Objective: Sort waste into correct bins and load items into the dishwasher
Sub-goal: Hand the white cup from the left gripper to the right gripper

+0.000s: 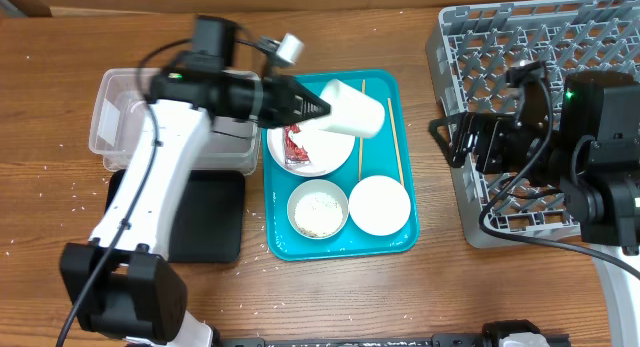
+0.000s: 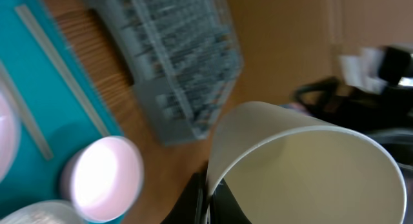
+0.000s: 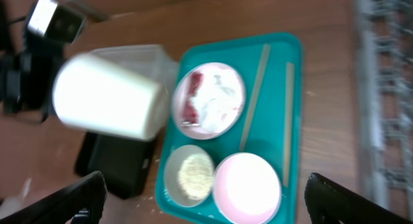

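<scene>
The robot's left gripper is holding the white cup (image 1: 358,109) far away from the dish rack, so the right gripper should take the cup and put it in the rack (image 1: 528,185).
My left gripper (image 1: 318,107) is shut on the rim of a white paper cup (image 1: 355,109) and holds it tilted above the teal tray (image 1: 340,249). In the left wrist view the fingers (image 2: 206,204) pinch the cup wall (image 2: 310,166). The white plate (image 1: 310,152) holds the red wrapper (image 1: 295,144) and white tissue (image 3: 216,98). The grey-green bowl (image 1: 318,208) contains rice grains. The white-pinkish bowl (image 1: 380,204) is beside it. Two chopsticks (image 1: 395,147) lie on the tray. My right gripper (image 1: 455,137) is open and empty beside the dish rack (image 1: 500,47).
The clear tub (image 1: 120,112) and black tray (image 1: 205,222) sit left of the teal tray. Stray rice grains dot the wooden table around the trays. The right arm's body covers part of the rack.
</scene>
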`<state>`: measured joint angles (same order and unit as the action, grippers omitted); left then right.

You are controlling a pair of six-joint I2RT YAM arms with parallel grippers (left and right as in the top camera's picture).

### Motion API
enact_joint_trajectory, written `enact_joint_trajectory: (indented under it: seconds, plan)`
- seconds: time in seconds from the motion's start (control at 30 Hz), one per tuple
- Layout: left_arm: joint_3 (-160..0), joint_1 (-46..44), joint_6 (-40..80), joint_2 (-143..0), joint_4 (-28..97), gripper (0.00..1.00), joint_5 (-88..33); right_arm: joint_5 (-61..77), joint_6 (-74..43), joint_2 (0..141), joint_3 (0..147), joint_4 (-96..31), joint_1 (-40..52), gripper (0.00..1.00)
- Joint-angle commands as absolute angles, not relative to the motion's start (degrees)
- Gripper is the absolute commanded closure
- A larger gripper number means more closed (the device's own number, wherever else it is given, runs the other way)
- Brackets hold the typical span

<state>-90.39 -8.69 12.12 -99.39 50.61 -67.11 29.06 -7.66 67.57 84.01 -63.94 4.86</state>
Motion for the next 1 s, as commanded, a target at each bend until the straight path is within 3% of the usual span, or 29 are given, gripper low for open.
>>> enact_joint_trajectory:
  seconds: [0.0,0.13,0.5,0.57,0.67,0.87,0.9,0.97]
  plan:
    - [-91.1,-6.1,8.2,-98.7,51.3,0.96,-90.6,46.4,-1.2,68.6,85.2,-61.1,5.0,0.0]
    - [-91.1,-6.5,8.2,-98.7,51.4,0.96,-90.6,55.0,-1.3,71.0,85.2,-56.1,7.2,0.0]
    - [-91.1,-8.9,8.1,-98.7,51.4,0.96,-90.6,60.3,-3.4,77.7,85.2,-45.5,14.3,0.0]
    - [-91.1,-9.1,8.1,-98.7,51.4,0.96,-90.6,60.2,-3.4,78.0,85.2,-44.6,16.0,0.06]
    - [-91.1,-9.1,8.1,-98.7,51.4,0.96,-90.6,59.0,-3.4,78.3,85.2,-44.1,17.4,0.27]
    - [-91.1,-9.1,8.1,-98.7,51.4,0.95,-90.6,57.1,-4.7,78.1,85.3,-44.5,15.0,0.42]
    - [-91.1,-9.1,8.1,-98.7,51.4,0.89,-90.6,57.1,-4.8,78.0,85.3,-44.7,14.0,0.44]
    - [-91.1,-9.0,8.2,-98.7,51.4,0.62,-90.6,57.1,-4.8,77.4,85.3,-46.0,10.9,0.44]
